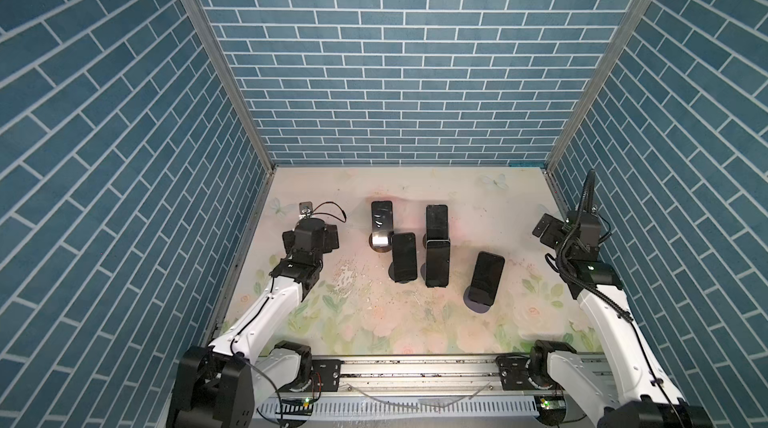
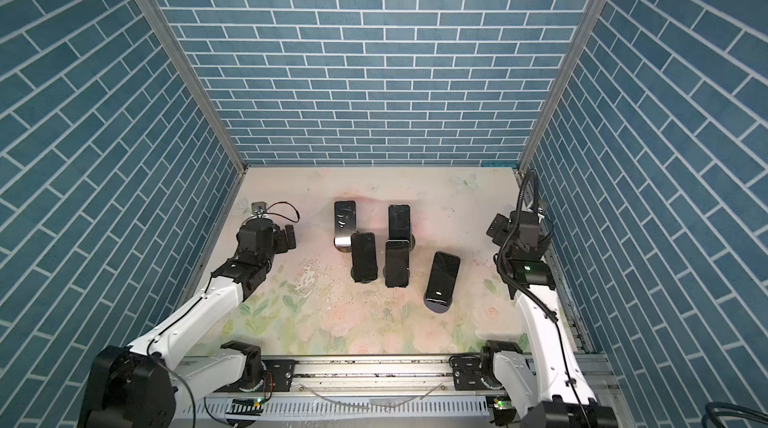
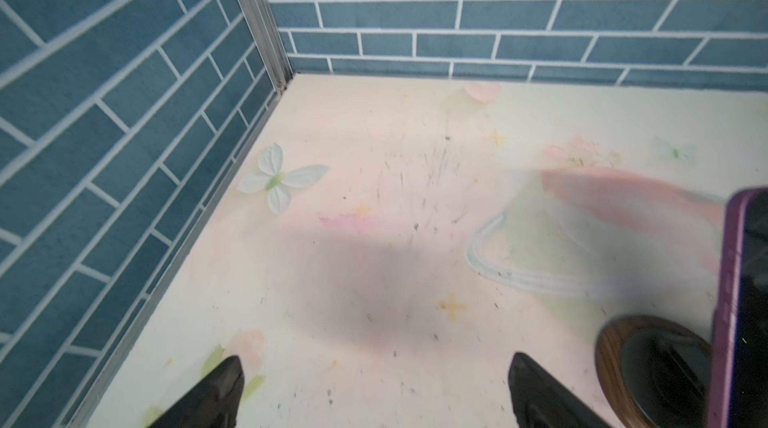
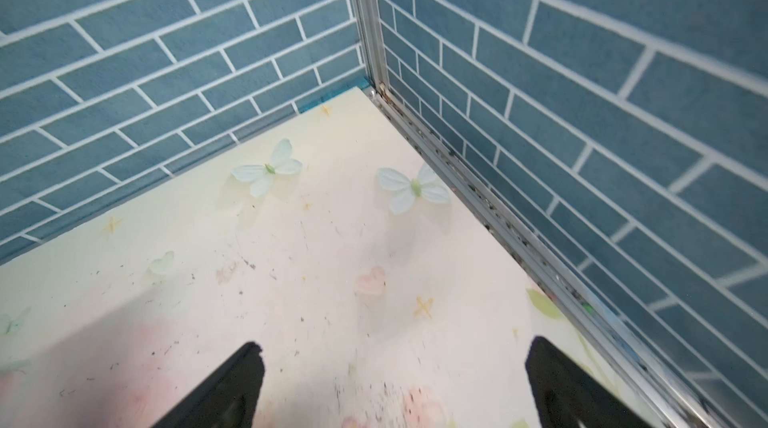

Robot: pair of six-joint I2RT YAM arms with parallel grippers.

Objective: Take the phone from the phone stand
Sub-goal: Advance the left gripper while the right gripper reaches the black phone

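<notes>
The tilted phone's top end [image 1: 493, 259] is clear of the other phones, so my right gripper should keep going toward it, open, and close across its long sides [image 1: 500, 270].
Several dark phones lean upright on stands mid-table in both top views: a back-left phone [image 1: 382, 218] on a round wood-rimmed phone stand [image 1: 380, 248], two side by side in front [image 1: 404, 257] [image 1: 437, 263], one behind them [image 1: 436, 224], and a tilted one [image 1: 487, 278] on a dark round base [image 1: 478, 305]. My left gripper [image 1: 318, 234] hangs open at the table's left, apart from them. In the left wrist view its open jaws [image 3: 376, 367] hold nothing; a purple-cased phone [image 3: 744, 305] and its stand base [image 3: 648, 367] sit beside it. My right gripper [image 1: 559, 228] [image 4: 395, 347] is open and empty near the right wall.
Blue brick-pattern walls [image 1: 395, 72] enclose the floral table [image 1: 374, 322] on three sides, with metal corner posts [image 3: 257, 18] [image 4: 365, 18]. A metal rail [image 1: 415, 367] runs along the front edge. A small bracket with a cable [image 1: 306, 208] sits above the left wrist.
</notes>
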